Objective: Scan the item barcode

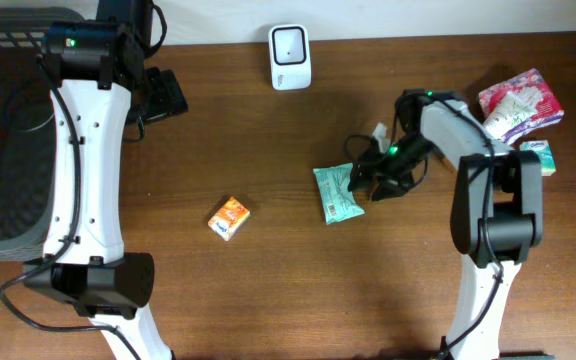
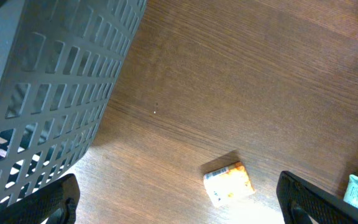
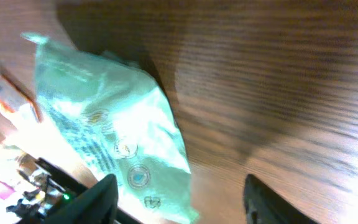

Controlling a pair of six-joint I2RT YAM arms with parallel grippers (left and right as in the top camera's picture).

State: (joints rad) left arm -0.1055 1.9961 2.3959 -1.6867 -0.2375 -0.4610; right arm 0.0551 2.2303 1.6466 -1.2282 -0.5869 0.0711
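Only one edge of the green packet (image 3: 179,165) lies between my right gripper's open fingers, so when I close them next, the packet will slip free and I'll need to grasp it again.
A pale green soft packet (image 1: 336,192) lies flat on the wooden table right of centre. My right gripper (image 1: 376,172) is low at the packet's right edge. In the right wrist view the green packet (image 3: 107,127) fills the left half. The right gripper (image 3: 182,202) is open, with one finger over the packet's lower corner and the other finger clear of it above bare wood. A white barcode scanner (image 1: 290,57) stands at the back centre. My left gripper (image 1: 163,95) is raised at the back left. It shows open and empty in the left wrist view (image 2: 182,208).
A small orange packet (image 1: 229,218) lies left of centre, seen far below the left jaws (image 2: 229,183). A dark mesh basket (image 1: 8,130) takes up the left side (image 2: 42,93). A pink pack (image 1: 520,100) and a small teal pack (image 1: 538,155) sit at the right edge.
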